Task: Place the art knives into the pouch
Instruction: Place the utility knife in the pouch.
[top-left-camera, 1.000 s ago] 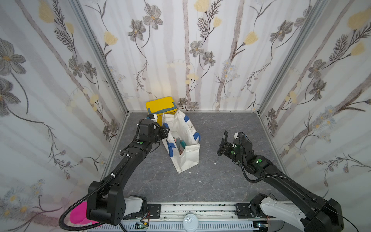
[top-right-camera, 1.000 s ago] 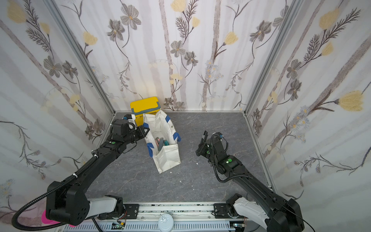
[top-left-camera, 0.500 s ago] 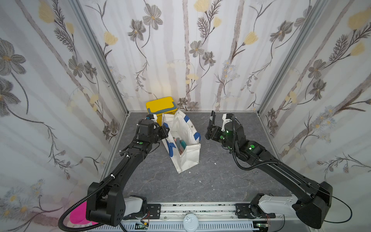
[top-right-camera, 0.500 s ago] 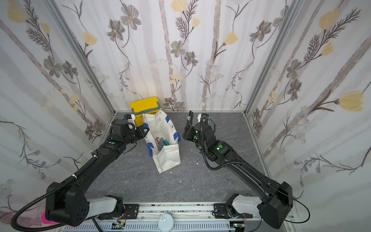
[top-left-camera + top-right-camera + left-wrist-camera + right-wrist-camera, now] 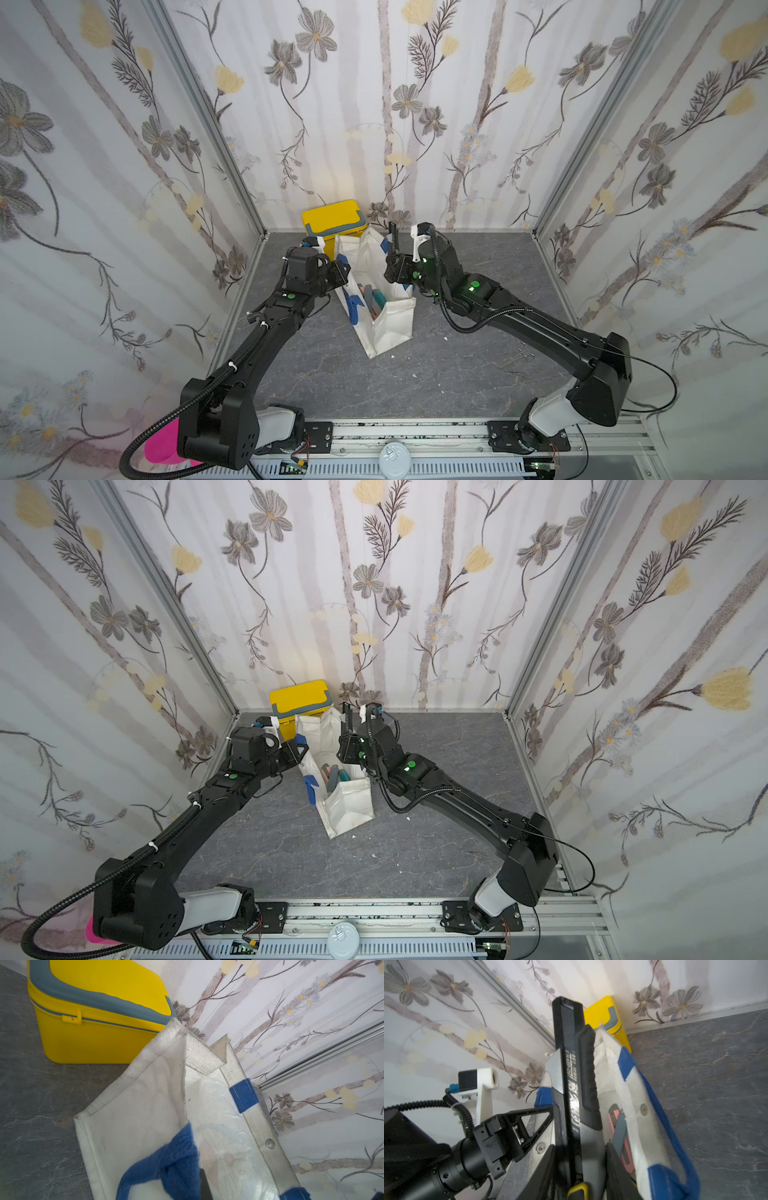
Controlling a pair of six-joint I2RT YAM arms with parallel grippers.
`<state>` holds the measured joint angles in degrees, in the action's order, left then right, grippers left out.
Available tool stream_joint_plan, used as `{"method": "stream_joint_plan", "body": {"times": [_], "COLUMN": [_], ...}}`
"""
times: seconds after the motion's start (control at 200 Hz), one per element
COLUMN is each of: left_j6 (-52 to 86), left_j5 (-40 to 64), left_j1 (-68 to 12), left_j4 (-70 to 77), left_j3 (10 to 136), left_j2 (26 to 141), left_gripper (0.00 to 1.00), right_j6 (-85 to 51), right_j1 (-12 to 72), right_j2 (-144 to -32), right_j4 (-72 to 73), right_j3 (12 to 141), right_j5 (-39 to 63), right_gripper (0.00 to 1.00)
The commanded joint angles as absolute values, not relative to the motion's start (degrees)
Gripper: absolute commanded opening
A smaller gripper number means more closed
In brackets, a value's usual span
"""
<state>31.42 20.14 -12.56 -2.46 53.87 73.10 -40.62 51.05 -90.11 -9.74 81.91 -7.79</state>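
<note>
I should keep moving my right gripper toward the tools inside, since the art knife is in line with the pouch's long opening, and let go of it above them.
The pouch, a white canvas tote with blue strap handles, stands open at the back of the grey table. My left gripper is shut on the blue handle at the pouch's left rim, holding that side up. My right gripper is shut on the art knife, a long black and grey cutter held upright at the pouch's right rim, over the opening. Pink and teal tools lie inside the pouch.
A yellow plastic box with a grey handle stands behind the pouch against the back wall. Small white specks lie on the table beside my right arm. Patterned walls close in three sides. A pink object sits by the left arm's base.
My right arm has carried the art knife from the table's right middle leftward and back to the pouch's right rim. The left arm and pouch have not moved.
</note>
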Motion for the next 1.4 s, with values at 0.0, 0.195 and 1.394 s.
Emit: {"method": "stream_joint_plan", "body": {"times": [0.0, 0.195, 1.394], "left_j6": [31.11, 31.03, 30.94], "left_j5": [19.81, 19.77, 19.62], "left_j1": [-12.57, -12.56, -12.63], "left_j4": [-0.53, -0.44, -0.53], "left_j3": [54.07, 54.05, 54.05], "left_j2": [72.53, 72.47, 72.61], "left_gripper": [0.0, 0.0, 0.0], "right_j6": [-39.31, -39.1, -35.2], "right_j1": [52.31, 54.72, 54.79], "right_j2": [-91.01, -90.69, -85.66], "right_j4": [-10.54, -12.39, -13.81], "right_j3": [82.48, 79.31, 78.74], "right_j5": [-7.14, -9.05, -15.1], "right_gripper": [0.13, 0.13, 1.0]}}
